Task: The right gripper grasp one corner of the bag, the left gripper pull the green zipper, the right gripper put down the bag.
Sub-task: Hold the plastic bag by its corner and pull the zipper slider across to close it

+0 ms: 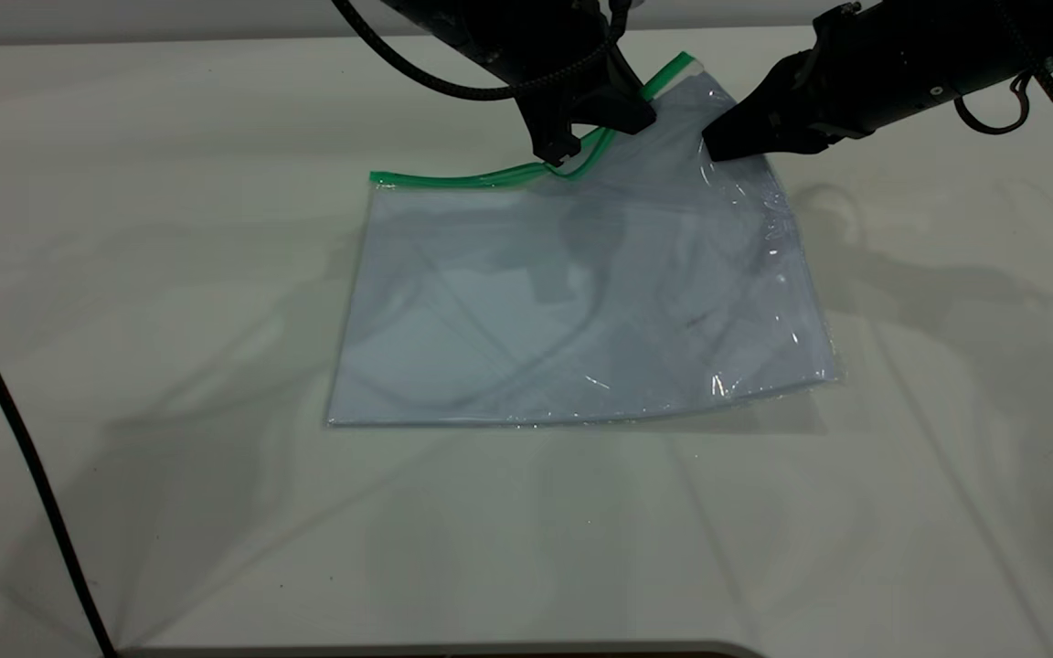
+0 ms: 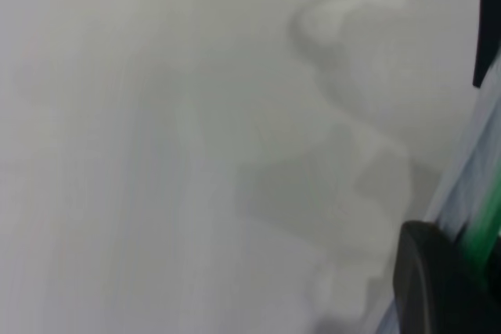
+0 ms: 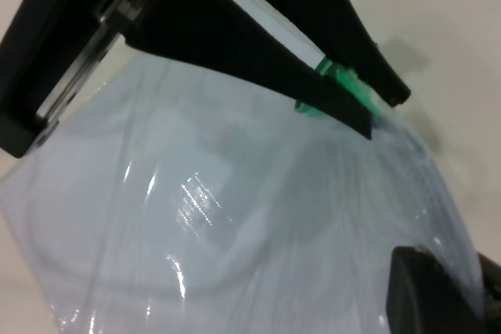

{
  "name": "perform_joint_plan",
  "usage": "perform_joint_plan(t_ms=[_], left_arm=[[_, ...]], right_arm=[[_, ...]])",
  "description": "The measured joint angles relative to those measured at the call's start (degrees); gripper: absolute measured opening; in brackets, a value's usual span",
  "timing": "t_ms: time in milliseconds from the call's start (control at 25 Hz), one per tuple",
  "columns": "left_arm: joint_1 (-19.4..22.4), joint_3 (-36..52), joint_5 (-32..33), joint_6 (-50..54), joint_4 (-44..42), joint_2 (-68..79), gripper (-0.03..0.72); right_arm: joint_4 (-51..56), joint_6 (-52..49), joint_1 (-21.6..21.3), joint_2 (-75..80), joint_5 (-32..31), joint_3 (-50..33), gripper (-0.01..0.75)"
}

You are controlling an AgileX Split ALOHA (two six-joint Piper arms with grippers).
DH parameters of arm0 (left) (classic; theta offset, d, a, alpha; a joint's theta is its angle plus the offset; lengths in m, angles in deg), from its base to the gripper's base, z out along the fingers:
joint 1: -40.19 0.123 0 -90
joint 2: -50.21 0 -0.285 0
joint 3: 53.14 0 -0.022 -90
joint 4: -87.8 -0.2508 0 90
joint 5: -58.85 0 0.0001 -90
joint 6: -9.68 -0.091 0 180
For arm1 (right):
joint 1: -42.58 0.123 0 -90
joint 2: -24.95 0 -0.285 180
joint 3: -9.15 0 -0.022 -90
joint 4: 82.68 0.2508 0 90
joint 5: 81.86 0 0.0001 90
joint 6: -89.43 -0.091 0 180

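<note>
I should open my left gripper while my right gripper pulls the bag's corner (image 1: 712, 88) away, because the green zipper buckles (image 1: 574, 169) at my left gripper. My left gripper should then pinch the straightened zipper.
The bag (image 1: 581, 302) lies flat on the white table, with its far right corner lifted. The right gripper (image 1: 717, 146) is shut on that corner's right edge and holds it above the table; in the right wrist view the clear plastic (image 3: 235, 217) runs between its own jaws (image 3: 470, 287). The green zipper (image 1: 435, 177) runs along the far edge. The left gripper (image 1: 561, 157) is shut on the strip about midway along it, where it splits into two green lines. The right wrist view shows the left gripper's fingertips (image 3: 356, 111) pinching green. The left wrist view shows the green strip (image 2: 487, 224) beside its own finger (image 2: 427, 279).
The white table (image 1: 170, 274) carries nothing else. A thin black cable (image 1: 15, 429) hangs across the near left. The left arm's braided cable (image 1: 426, 78) loops above the bag's far edge.
</note>
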Motion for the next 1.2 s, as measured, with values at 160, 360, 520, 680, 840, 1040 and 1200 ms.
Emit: perform_joint_plan(t_ms=[160, 360, 520, 680, 840, 1040, 1200], left_arm=[[0.61, 0.0, 0.58, 0.36, 0.26, 0.0, 0.064], [1.6, 0.0, 0.66, 2.4, 0.29, 0.18, 0.072], [2.4, 0.0, 0.45, 2.75, -0.35, 0.58, 0.079], [2.72, 0.0, -0.74, 2.75, -1.07, 1.54, 0.081], [4.56, 0.18, -2.76, 2.76, -3.71, 2.28, 0.079], [6.76, 0.18, -2.65, 2.83, -3.66, 2.4, 0.079], [7.73, 0.18, -2.29, 3.03, -3.66, 2.4, 0.079]], right_arm=[[-0.05, -1.16, -1.9, 0.0, -2.67, 0.0, 0.035], [-0.51, -1.94, -4.36, 0.0, -5.01, 0.0, 0.035], [-0.51, -2.84, -5.9, 0.0, -5.52, 0.0, 0.035], [-0.89, -3.78, -6.85, 0.0, -4.76, 0.0, 0.035], [-0.56, -4.28, -8.34, 0.0, -0.26, 0.0, 0.035], [0.21, -4.33, -8.54, 0.0, 0.4, 0.0, 0.035], [-0.19, -4.33, -8.54, -0.04, 0.4, 0.0, 0.035]])
